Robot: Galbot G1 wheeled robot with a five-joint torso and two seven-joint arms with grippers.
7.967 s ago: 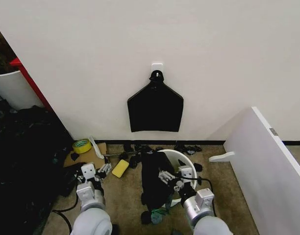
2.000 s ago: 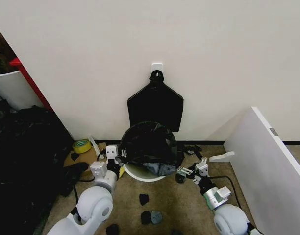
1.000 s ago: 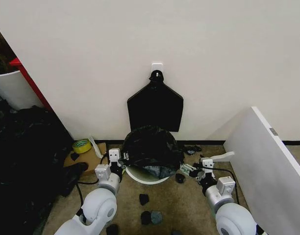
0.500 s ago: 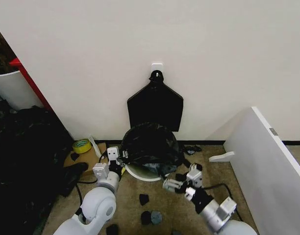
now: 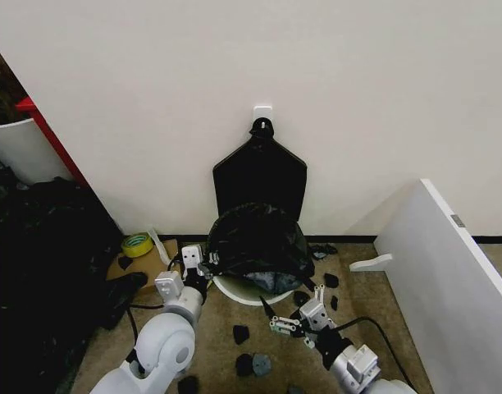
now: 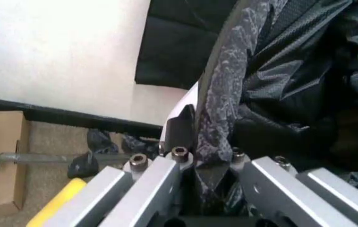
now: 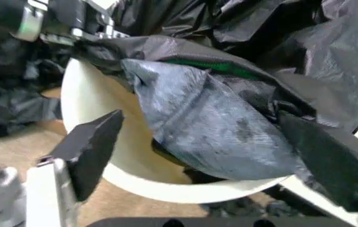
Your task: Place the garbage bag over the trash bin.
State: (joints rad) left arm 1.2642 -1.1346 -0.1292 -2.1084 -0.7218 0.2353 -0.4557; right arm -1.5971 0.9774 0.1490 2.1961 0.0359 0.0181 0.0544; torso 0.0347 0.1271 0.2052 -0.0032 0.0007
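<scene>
I expect the garbage bag (image 5: 255, 240) will sink in and line the hollow when I push down, since the grey fold (image 5: 273, 281) hangs slack into the bin's opening.
The trash bin (image 5: 239, 294) leans tilted against the wall, its white rim showing under the garbage bag (image 5: 257, 242), which is stretched over most of its mouth. My left gripper (image 5: 203, 261) is at the bin's left side, shut on the bag's edge (image 6: 212, 118) against the rim (image 6: 186, 100). My right gripper (image 5: 290, 317) hovers open just in front of the bin. In the right wrist view its black pads (image 7: 94, 144) stand wide apart, facing the bag's hanging grey fold (image 7: 217, 127) and the white bin wall (image 7: 97, 106), touching neither.
A flat fan-shaped bundle of black bags (image 5: 260, 176) hangs on the wall behind the bin. Small black lumps (image 5: 241, 333) lie on the carpet. A white panel (image 5: 448, 271) stands at the right. A yellow tape roll (image 5: 137, 244) and a dark pile (image 5: 38, 263) are at the left.
My right gripper has left the bag's right edge and swung in front of the bin, open. The left gripper keeps its hold; the bag has spread a little more over the bin.
</scene>
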